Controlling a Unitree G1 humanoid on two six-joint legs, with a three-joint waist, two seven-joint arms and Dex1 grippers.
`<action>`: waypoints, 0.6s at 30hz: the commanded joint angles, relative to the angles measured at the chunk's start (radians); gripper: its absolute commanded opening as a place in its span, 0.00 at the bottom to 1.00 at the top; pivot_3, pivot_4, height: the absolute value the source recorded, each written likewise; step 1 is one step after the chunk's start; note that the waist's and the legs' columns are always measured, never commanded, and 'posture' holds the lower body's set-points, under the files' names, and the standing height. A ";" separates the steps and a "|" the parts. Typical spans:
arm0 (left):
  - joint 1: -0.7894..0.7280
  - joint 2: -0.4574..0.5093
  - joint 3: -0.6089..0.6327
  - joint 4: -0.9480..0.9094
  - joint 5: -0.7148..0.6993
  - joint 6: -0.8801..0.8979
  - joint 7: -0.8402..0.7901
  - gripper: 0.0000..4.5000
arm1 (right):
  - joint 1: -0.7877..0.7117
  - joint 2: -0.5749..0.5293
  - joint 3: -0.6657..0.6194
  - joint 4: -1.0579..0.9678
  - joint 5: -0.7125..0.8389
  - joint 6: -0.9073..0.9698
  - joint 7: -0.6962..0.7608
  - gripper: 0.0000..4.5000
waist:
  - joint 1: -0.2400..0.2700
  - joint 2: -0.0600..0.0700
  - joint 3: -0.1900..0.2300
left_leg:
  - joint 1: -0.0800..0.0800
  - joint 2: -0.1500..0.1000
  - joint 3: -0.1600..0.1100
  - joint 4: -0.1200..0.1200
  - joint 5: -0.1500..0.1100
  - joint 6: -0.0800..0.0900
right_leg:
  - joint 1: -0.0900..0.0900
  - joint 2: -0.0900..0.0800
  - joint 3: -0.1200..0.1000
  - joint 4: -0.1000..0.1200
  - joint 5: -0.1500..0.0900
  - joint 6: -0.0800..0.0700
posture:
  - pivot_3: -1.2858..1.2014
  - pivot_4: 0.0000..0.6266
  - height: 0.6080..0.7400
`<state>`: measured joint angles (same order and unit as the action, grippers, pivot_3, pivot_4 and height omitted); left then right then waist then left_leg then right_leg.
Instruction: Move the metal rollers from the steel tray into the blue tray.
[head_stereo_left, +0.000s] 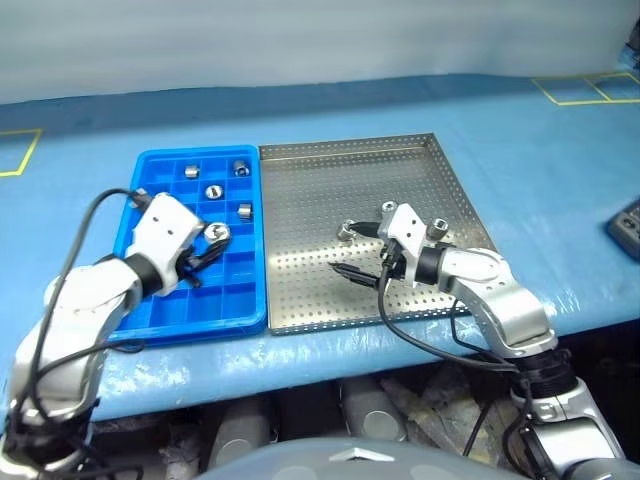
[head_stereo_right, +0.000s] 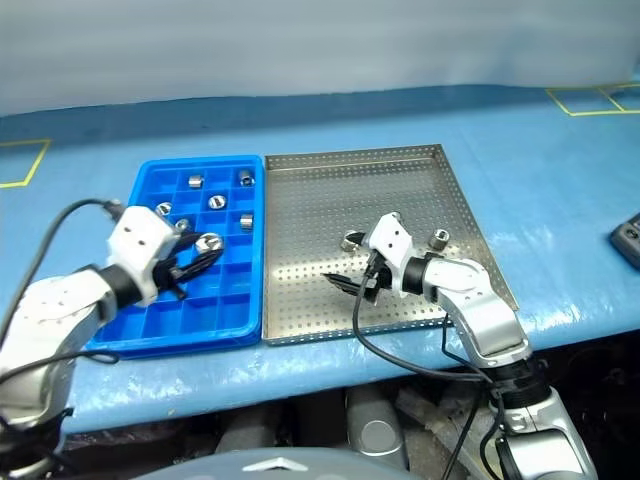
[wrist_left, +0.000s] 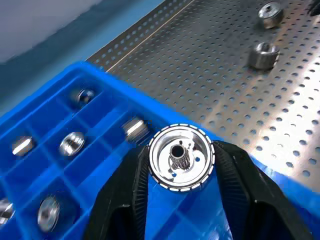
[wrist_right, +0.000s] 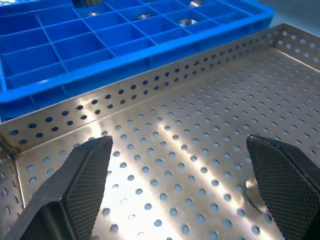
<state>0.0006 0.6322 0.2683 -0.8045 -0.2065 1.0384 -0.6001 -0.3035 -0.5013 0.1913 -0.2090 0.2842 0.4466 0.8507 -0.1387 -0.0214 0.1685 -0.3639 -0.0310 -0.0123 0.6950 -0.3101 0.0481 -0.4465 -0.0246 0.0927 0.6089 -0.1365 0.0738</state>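
Note:
I have the roller upright (head_stereo_left: 217, 232) in my left gripper's fingers and the blue tray's near outer corner (head_stereo_left: 140, 316) is empty, so I should carry on to that corner and release the roller there.
My left gripper (head_stereo_left: 208, 246) is shut on a shiny flanged metal roller (wrist_left: 181, 157) and holds it over the middle compartments of the blue tray (head_stereo_left: 160, 306). Several more rollers (head_stereo_left: 213, 191) lie in that tray's far compartments. To its right, edge to edge, sits the steel tray (head_stereo_left: 310, 190), with three rollers left in it, two (head_stereo_left: 346, 231) near the centre and one (head_stereo_left: 438, 230) toward the right rim. My right gripper (head_stereo_left: 353, 250) hangs open low over the perforated floor, just in front of the central roller, with nothing between its fingers (wrist_right: 85, 170).
Both trays rest on a blue-covered table whose front edge (head_stereo_left: 330, 365) runs just below them. A dark device (head_stereo_left: 627, 228) lies at the far right. Yellow tape squares (head_stereo_left: 590, 88) mark the back corners. Cables trail from both wrists.

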 joint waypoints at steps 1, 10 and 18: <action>0.050 -0.005 0.099 -0.127 -0.016 0.062 0.035 0.38 | -0.031 0.005 0.011 0.001 0.002 -0.032 0.027 1.00 | 0.033 0.000 0.000 | 0.000 0.000 -0.001 0.000 0.000 0.000 | 0.000 0.000 -0.001 0.000 0.000 0.000 | 0.53 0.24 1.00; 0.202 -0.033 0.102 -0.160 0.019 0.096 0.144 0.38 | -0.081 0.022 0.038 0.053 -0.011 -0.054 0.059 1.00 | 0.126 0.000 0.000 | -0.002 -0.001 -0.016 0.000 0.002 -0.006 | 0.003 -0.002 -0.018 0.000 -0.004 -0.008 | 0.55 0.24 1.00; 0.200 -0.025 0.055 -0.062 0.032 0.065 0.197 0.38 | -0.074 0.010 0.023 0.044 -0.017 -0.055 0.057 1.00 | 0.128 0.000 0.000 | -0.002 0.000 -0.023 -0.001 0.005 -0.011 | 0.005 -0.001 -0.025 0.002 -0.007 -0.015 | 0.54 0.24 1.00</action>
<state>0.2090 0.5967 0.3292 -0.8641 -0.1933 1.1352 -0.4135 -0.3758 -0.4852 0.2364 -0.1399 0.2631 0.4135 0.9102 -0.0107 -0.0215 0.1684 -0.3662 -0.0312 -0.0359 0.6938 -0.3054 0.0371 -0.4414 -0.0257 0.0678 0.6107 -0.1440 0.0587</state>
